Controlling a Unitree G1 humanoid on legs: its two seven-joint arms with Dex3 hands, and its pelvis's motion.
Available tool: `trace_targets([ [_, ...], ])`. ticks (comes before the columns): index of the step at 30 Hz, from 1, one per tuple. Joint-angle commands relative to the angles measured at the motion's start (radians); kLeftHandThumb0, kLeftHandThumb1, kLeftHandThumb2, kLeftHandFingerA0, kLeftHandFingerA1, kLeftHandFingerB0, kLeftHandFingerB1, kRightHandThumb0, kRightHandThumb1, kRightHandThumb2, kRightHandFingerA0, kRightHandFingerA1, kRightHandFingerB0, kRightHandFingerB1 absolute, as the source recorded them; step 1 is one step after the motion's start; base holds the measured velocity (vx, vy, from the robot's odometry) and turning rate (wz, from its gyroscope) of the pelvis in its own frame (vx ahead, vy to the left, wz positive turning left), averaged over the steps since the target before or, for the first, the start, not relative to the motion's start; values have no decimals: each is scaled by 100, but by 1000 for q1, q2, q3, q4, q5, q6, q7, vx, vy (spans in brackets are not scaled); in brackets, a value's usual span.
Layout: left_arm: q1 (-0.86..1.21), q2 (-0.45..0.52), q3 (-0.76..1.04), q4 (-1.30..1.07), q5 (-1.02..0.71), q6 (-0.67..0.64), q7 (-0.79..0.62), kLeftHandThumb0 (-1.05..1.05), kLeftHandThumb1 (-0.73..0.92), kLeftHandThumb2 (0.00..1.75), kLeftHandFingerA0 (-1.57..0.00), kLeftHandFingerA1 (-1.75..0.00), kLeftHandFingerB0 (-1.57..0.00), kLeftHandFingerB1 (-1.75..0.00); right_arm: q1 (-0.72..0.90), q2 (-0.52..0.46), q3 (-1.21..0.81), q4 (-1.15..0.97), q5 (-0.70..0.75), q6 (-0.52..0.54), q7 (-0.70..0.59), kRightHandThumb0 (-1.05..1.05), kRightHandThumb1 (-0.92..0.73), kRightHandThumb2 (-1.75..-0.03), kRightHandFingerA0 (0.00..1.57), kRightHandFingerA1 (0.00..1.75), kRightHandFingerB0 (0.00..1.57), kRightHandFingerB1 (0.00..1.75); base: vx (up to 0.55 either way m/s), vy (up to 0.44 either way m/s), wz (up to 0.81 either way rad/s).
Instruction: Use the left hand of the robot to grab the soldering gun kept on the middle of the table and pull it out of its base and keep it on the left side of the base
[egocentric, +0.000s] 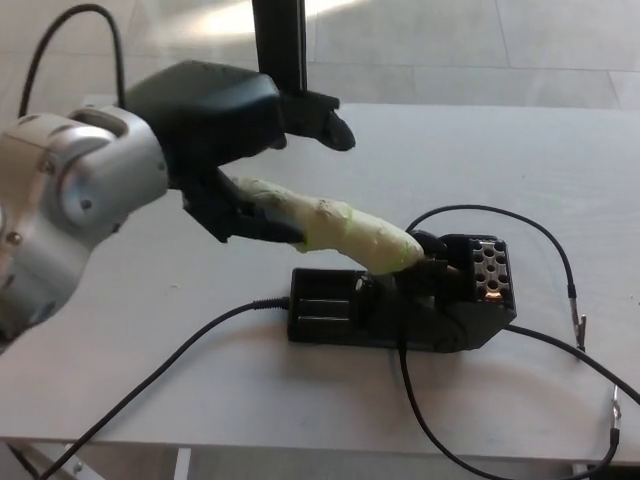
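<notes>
A hidden thin metal tip will come out with the soldering gun when I pull it, because the soldering gun (345, 230) handle's lower end (408, 258) goes into the black base.
The soldering gun (345, 232), its handle wrapped in pale green tape, leans up and to the left out of the black base (405, 305) at mid-table. My left hand (235, 130) hangs over the handle's upper left end. It is open, with one finger (315, 120) stretched above the handle and the thumb (255, 222) low at the handle's near side. The handle's far left tip is hidden behind the hand. My right hand is out of the picture.
Black cables (180, 355) run from the base across the white table (450, 160) to its front left edge and loop on the right (555, 255). A dark post (278, 45) stands behind the table. My silver forearm (60, 215) fills the left side.
</notes>
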Motion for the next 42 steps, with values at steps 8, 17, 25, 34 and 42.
trace_targets([
  [8, -79, -79, -121, 28, 243, 5, -157, -74, 68, 63, -36, -55, -32, -42, 5, -48, 31, -55, 18, -44, 37, -105, -61, -81, 68, 140, 35, 157, 0, 0, 0],
  [17, -48, -96, -138, 11, 317, 27, -251, -75, 72, 64, -34, -51, -30, -40, -8, -61, 45, -36, 26, -53, 48, -105, -59, -81, 70, 137, 35, 156, 0, 0, 0],
  [25, 7, -123, -120, 12, 362, 29, -282, -69, 75, 62, -38, -53, -28, -40, -22, -67, 51, -16, 32, -64, 57, -105, -58, -81, 66, 140, 35, 155, 0, 0, 0],
  [34, 159, -201, -6, 27, 340, -25, -156, -73, 66, 102, -64, -69, -34, -56, -30, -74, 59, 0, 25, -88, 40, -105, -61, -80, 78, 135, 41, 152, 0, 0, 0],
  [42, 208, -256, 46, 54, 337, -78, -96, -78, 70, 107, -72, -72, -37, -57, -30, -74, 48, 8, 45, -96, 44, -105, -62, -77, 83, 132, 46, 146, 0, 0, 0],
])
